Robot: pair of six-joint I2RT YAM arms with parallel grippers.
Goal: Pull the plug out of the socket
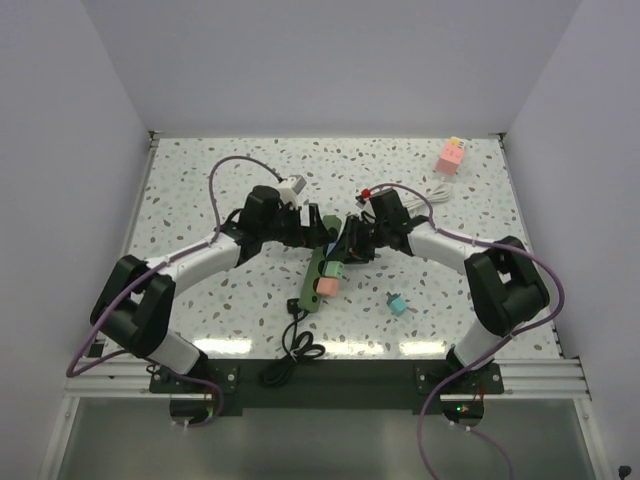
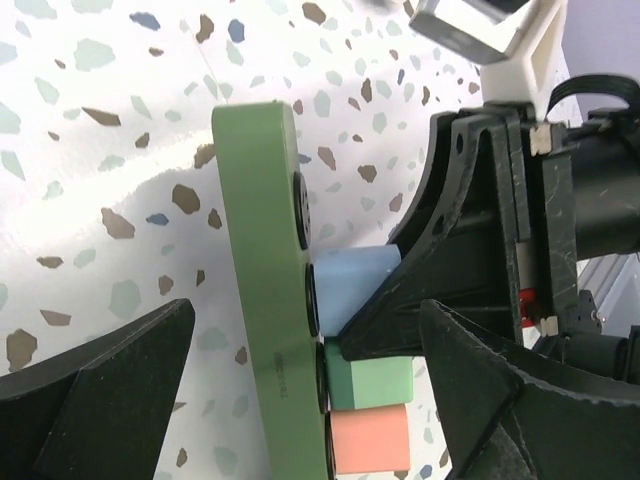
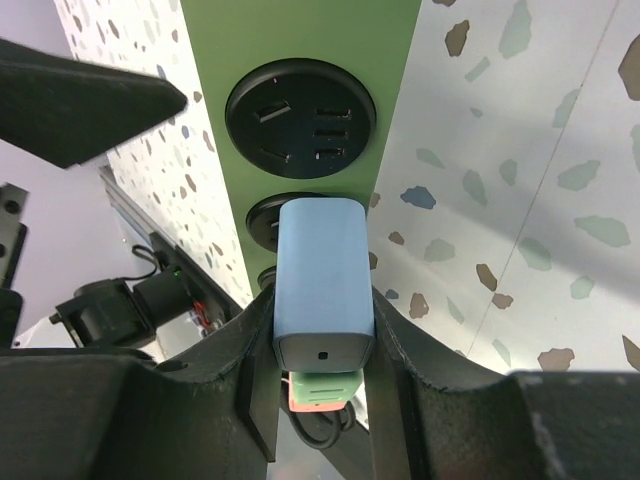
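The socket strip [image 2: 262, 220] is loose between my left gripper's open fingers, so my left gripper needs to close firmly on the socket strip's sides [image 2: 259, 375] before my right gripper pulls the blue plug.
The dark-green socket strip [image 1: 317, 280] lies in mid-table, its black cord [image 1: 296, 345] at the near end. A light-blue plug [image 3: 322, 285], a green plug [image 2: 370, 382] and a pink plug [image 2: 370, 440] sit in it side by side. My right gripper [image 3: 322, 300] is shut on the blue plug, which sits in its socket hole. Beyond it is an unused socket hole [image 3: 300, 110]. My left gripper [image 2: 300, 400] is open and straddles the strip [image 2: 265, 300] and plugs, touching neither side. In the top view both grippers meet at the strip's far end, left [image 1: 320, 228], right [image 1: 347, 245].
A pink and yellow block [image 1: 452, 155] sits far right. A loose white cable [image 1: 420, 195] lies behind the right arm. A white camera mount sits on the left wrist. A small teal plug [image 1: 398, 304] lies near right of the strip. Walls ring the table.
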